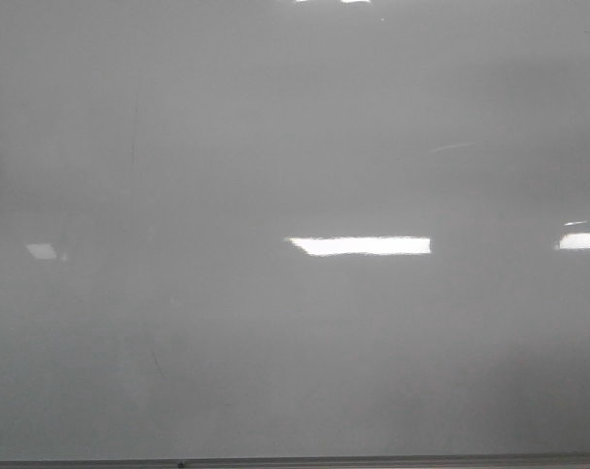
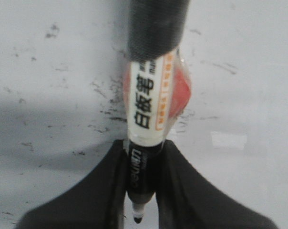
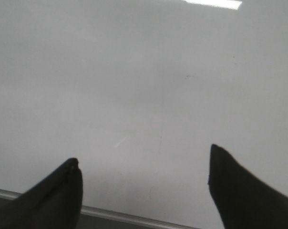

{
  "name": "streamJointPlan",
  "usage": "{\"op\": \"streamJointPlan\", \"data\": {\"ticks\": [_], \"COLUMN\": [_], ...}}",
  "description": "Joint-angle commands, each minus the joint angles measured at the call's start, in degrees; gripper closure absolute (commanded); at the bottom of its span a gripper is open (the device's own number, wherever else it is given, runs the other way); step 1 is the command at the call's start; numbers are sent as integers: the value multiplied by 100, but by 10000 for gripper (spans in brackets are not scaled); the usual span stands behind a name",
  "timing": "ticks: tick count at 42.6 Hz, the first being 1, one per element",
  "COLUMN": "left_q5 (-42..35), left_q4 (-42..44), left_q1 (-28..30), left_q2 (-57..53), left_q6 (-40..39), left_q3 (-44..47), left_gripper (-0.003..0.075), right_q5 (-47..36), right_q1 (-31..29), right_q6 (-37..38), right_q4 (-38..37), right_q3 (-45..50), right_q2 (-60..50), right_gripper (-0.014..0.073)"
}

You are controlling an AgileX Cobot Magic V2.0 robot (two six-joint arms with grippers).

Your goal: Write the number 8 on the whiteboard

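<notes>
The robot's left gripper is pinching the marker's black lower body (image 2: 142, 167) next to the marker's tip, so the right gripper should take hold of the marker by the black cap end (image 2: 156, 28) before writing.
The whiteboard (image 1: 295, 147) fills the front view, glossy pale grey with bright light reflections; no number 8 shows on it, and neither gripper appears in that view. In the left wrist view my left gripper (image 2: 141, 148) is shut on a whiteboard marker (image 2: 146, 107) with a white printed label, a black cap end and a black lower barrel. Its dark tip (image 2: 138, 218) points down between the fingers over a pale surface (image 2: 48, 71) with small dark specks. In the right wrist view my right gripper (image 3: 144, 164) stands open with nothing between its fingers, above the whiteboard (image 3: 144, 71).
A thin grey frame (image 1: 373, 460) runs along the whiteboard's bottom edge, and the frame (image 3: 134, 218) also shows between my right fingers. Faint scratches (image 1: 134, 147) mark the board. Something red-orange (image 2: 182, 86) sits behind the marker.
</notes>
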Motion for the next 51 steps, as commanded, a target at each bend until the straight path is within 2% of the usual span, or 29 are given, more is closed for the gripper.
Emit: {"op": "streamJointPlan", "data": {"ticks": [1, 11, 18, 22, 27, 32, 35, 37, 43, 51], "left_q5": [-33, 2055, 3472, 3794, 4252, 5052, 5208, 5208, 5198, 5198], "left_q4": [-56, 497, 544, 497, 43, -731, -1019, -1033, -1033, -1012], "left_q1": [-15, -288, -852, -1284, -1743, -2360, -2805, -3129, -3812, -4479], "left_q2": [-223, -573, -665, -645, -568, -375, -295, -281, -223, -160], "left_q6": [-10, 69, 1009, 1421, 2094, 3328, 4080, 4285, 4350, 4364], "left_q3": [-241, -845, -1517, -1851, -2233, -2666, -2752, -2764, -2764, -2764], "left_gripper": [741, 741, 741, 741, 741, 741, 741, 741, 741, 741], "right_q5": [-361, 342, 694, 832, 1222, 1654, 1832, 1944, 2223, 2505], "right_q1": [-1, -8, -8, -8, -8, 6, 103, 245, 684, 1473], "right_q6": [-48, -42, -20, -20, -20, -69, -416, -734, -1862, -3896], "right_q4": [-82, -82, -82, -82, -82, -77, 24, 219, 911, 2105], "right_q3": [-249, -727, -1035, -1198, -1399, -1630, -1748, -1812, -1982, -2090], "right_q2": [18, 18, 77, 224, 593, 1138, 1434, 1592, 1935, 2158], "right_gripper": [25, 25, 25, 25, 25, 25, 25, 25, 25, 25]}}
